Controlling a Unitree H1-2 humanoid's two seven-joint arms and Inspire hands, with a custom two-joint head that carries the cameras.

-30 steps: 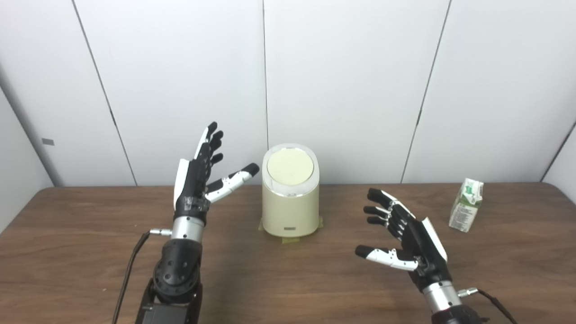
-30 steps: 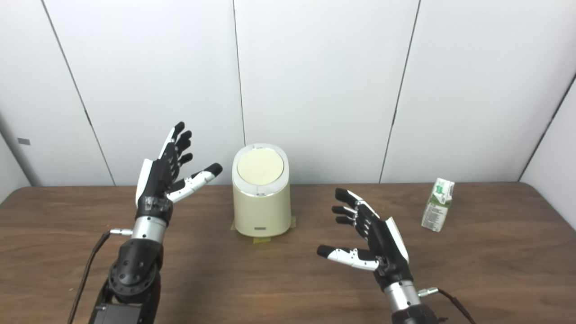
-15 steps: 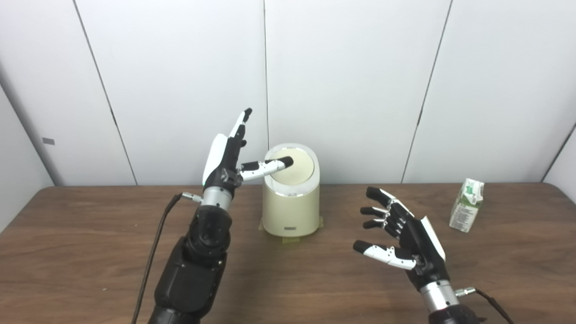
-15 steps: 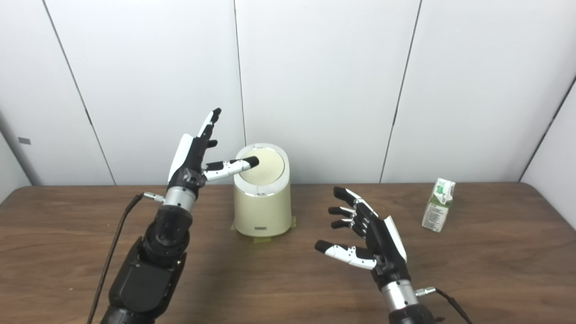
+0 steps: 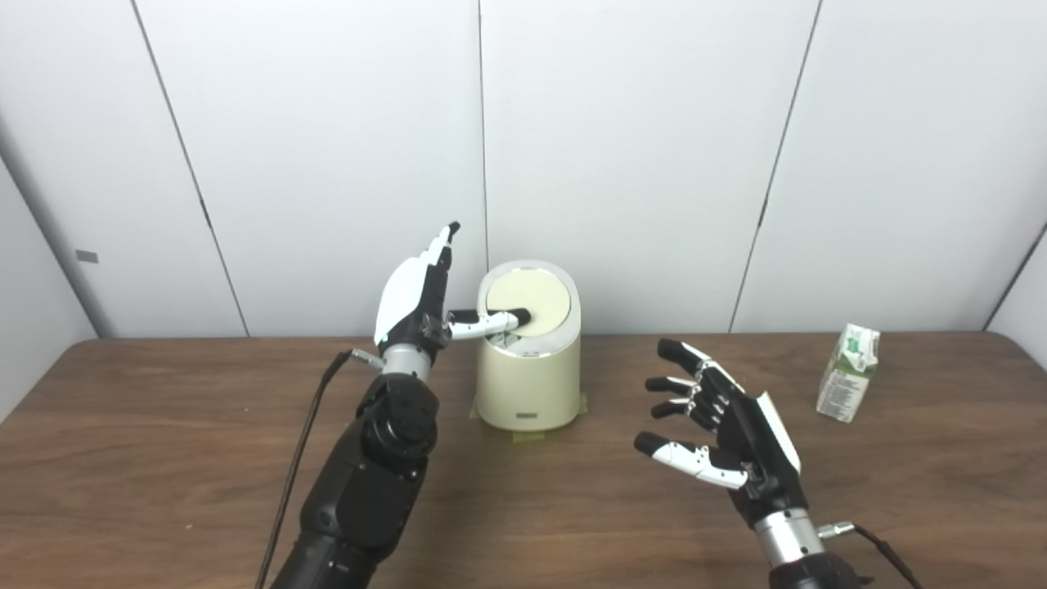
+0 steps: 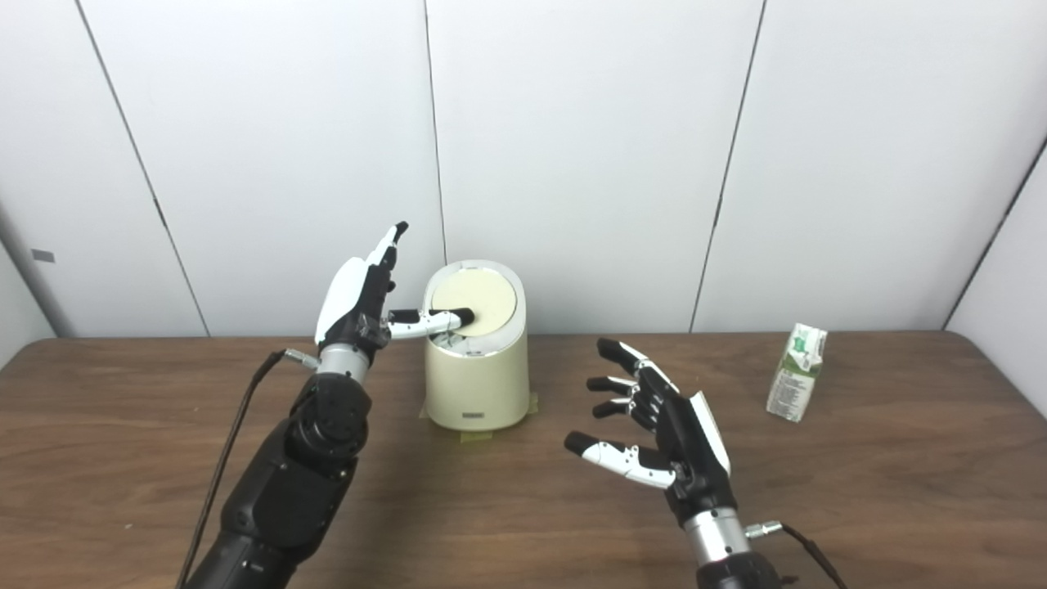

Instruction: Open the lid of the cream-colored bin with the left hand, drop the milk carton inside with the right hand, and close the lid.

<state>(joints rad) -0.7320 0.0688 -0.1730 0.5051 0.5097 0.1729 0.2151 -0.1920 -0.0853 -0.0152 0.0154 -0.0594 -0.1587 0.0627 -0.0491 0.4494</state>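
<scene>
I expect the round lid to swing up toward the wall and stay up when opened, as the bin's top slopes down toward me and my thumb is at the lid's near edge, opposite the wall.
The cream-colored bin stands on the table near the back wall. Its round lid looks tipped down at the near left, where my thumb presses on it. My left hand is right beside the bin's left side, open, fingers pointing up and thumb stretched across the lid's edge. The milk carton, white and green, stands upright at the far right of the table. My right hand hovers open over the table between bin and carton, fingers spread, holding nothing.
Brown wooden table with white wall panels behind it. Tape strips hold the bin's base. A black cable runs along my left arm.
My left hand moved right from beside the bin onto it, then dropped so the thumb presses the lid's near edge, which now dips. My right hand drifted slightly left.
</scene>
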